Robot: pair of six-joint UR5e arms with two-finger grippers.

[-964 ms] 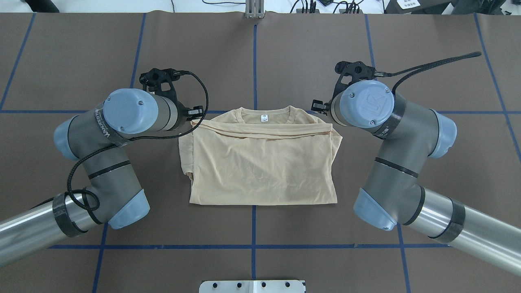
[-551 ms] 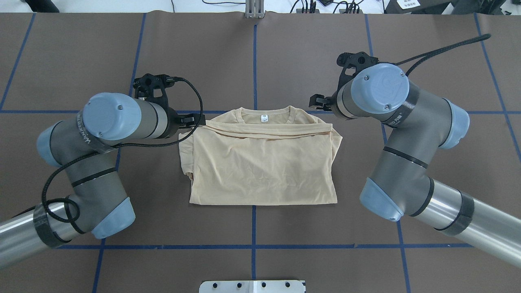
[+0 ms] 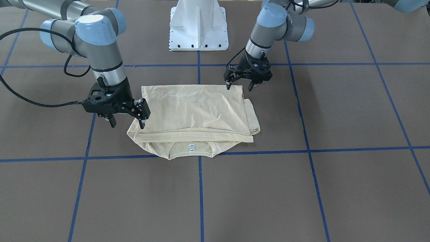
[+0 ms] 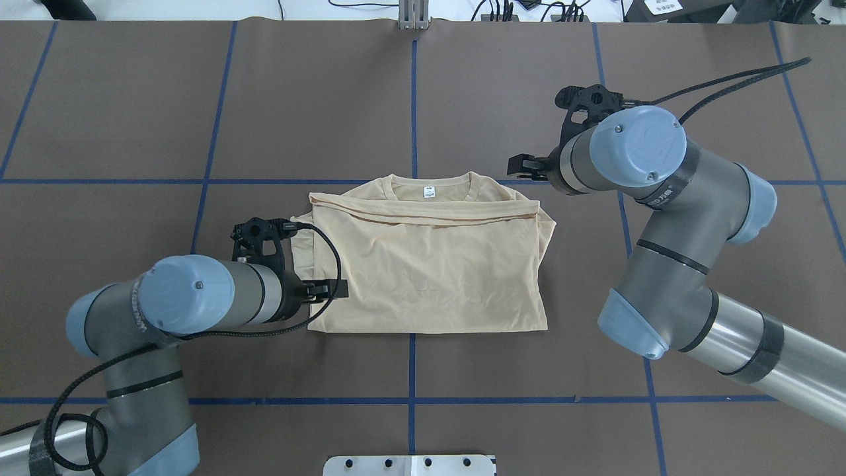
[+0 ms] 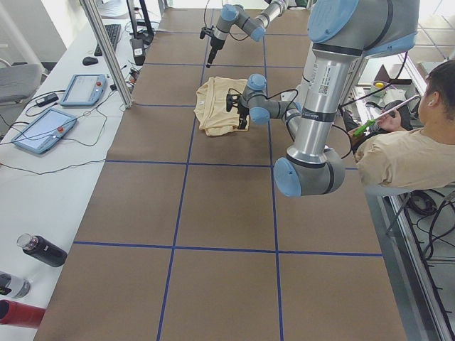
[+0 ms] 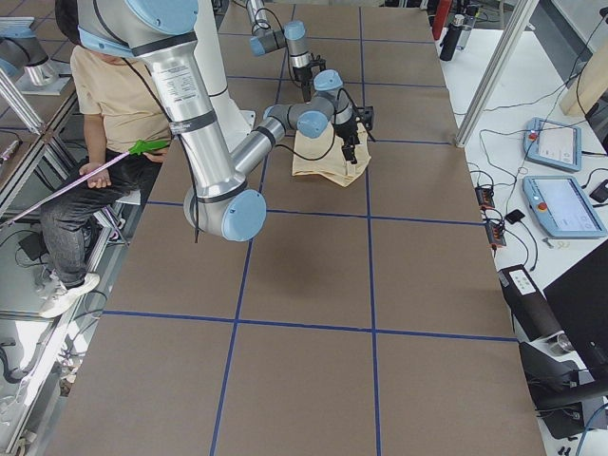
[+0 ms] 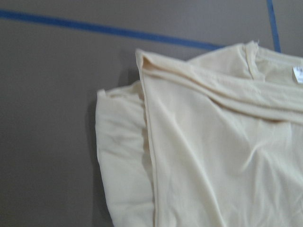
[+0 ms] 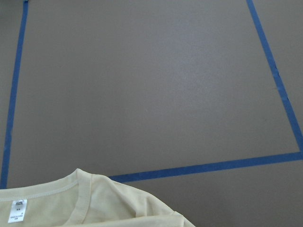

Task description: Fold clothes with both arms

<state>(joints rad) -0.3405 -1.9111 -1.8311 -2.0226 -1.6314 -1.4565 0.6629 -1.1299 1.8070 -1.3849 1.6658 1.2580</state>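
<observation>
The shirt's edge (image 3: 191, 85) nearest my base is a closed fold. The cream shirt (image 3: 193, 109) will slide and turn as one piece, with its layers still stacked, when I pull its near left corner.
The cream shirt (image 4: 423, 271) lies folded on the brown table, hem layer turned up toward the collar, white neck tag (image 4: 429, 192) showing; no print is visible. In the front-facing view the shirt (image 3: 195, 111) sits between both grippers. My left gripper (image 3: 239, 86) hangs open over the shirt's near-left hem corner, nothing in it; from overhead the left gripper (image 4: 320, 291) is at the shirt's left edge. My right gripper (image 3: 127, 122) is open and empty, just off the right shoulder; overhead the right gripper (image 4: 529, 166) is beside the collar corner. Both wrist views show only cloth (image 7: 213, 156) and table.
Blue tape lines (image 4: 412, 99) grid the brown table cover. The white pedestal base (image 3: 198, 27) stands behind the shirt. A seated person (image 5: 412, 149) holds a green-tipped stick at the robot's side. Tablets (image 5: 43, 128) and bottles (image 5: 43, 250) sit on the side bench.
My left arm has swung back from the collar-side corner along the shirt's left edge to the hem corner. The right arm drifted slightly outward and away. The shirt has not moved.
</observation>
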